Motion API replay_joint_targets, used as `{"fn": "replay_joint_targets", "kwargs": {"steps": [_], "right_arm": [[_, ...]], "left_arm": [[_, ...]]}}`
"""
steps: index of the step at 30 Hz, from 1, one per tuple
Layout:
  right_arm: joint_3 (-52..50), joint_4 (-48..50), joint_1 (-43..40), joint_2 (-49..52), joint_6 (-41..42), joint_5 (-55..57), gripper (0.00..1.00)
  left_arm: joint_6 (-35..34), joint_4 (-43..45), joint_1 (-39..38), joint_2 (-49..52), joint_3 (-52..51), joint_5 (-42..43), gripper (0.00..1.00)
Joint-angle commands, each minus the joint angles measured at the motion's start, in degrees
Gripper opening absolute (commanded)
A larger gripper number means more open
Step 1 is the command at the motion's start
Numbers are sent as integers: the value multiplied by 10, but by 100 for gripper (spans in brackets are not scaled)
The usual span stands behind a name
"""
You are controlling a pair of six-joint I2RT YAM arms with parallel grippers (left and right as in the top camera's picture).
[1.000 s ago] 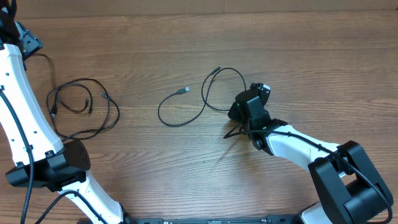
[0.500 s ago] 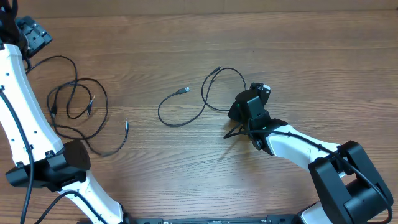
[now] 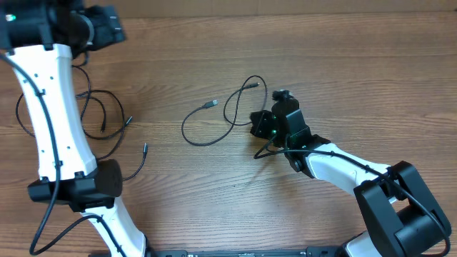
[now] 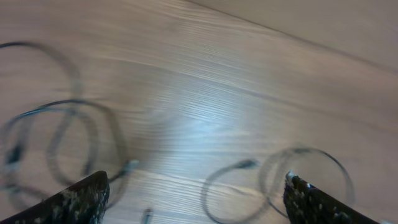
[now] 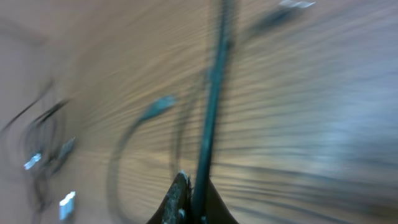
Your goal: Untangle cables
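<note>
The middle cable point(image 3: 208, 143) is free of the bundle and my right gripper is holding it. My left gripper should continue to move toward the cable's held part point(image 3: 265, 102) and close there.
A loose bundle of thin black cables point(image 3: 96, 118) lies at the left, partly behind my left arm, with one plug end point(image 3: 144, 148) trailing right. A single cable point(image 3: 187, 135) with a silvery tip point(image 3: 213, 105) loops across the middle. My right gripper point(image 3: 261, 126) is shut on this cable's far part; in the right wrist view the cord point(image 5: 212, 106) rises from the closed fingertips point(image 5: 180, 193). My left gripper point(image 3: 118, 30) is high at the back left, open and empty. Its wrist view point(image 4: 196, 182) shows blurred loops point(image 4: 59, 134) and the middle cable point(image 4: 239, 165) below.
The white left arm point(image 3: 57, 114) crosses over the left bundle, its base point(image 3: 78, 189) near the front. The right arm point(image 3: 343, 171) reaches in from the front right. Bare wooden table point(image 3: 357, 64) lies to the back and right.
My left arm has swung right along the back edge, and the left bundle has shifted and spread, one plug end now trailing right. My right gripper has moved slightly left, pulling its cable's loop along.
</note>
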Motion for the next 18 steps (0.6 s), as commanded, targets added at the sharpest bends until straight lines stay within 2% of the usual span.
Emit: {"fn": "replay_joint_targets", "kwargs": {"steps": [1, 4, 7, 11, 17, 18], "right_arm": [[4, 21, -4, 3, -77, -158, 4], [4, 20, -3, -4, -112, -190, 4], [5, 9, 3, -21, -129, -190, 4], [5, -50, 20, -57, -135, -128, 4], [5, -135, 35, -115, -155, -64, 4], [5, -146, 37, -124, -161, -63, 4]], "left_arm": [[47, 0, -36, 5, 3, 67, 92], [53, -11, -74, 5, 1, 96, 96], [52, -26, -100, 5, -8, 94, 95], [52, -53, -125, 5, -42, 93, 96], [50, -86, -135, 4, -121, 94, 81], [42, -86, -137, 3, -135, 93, 81]]}}
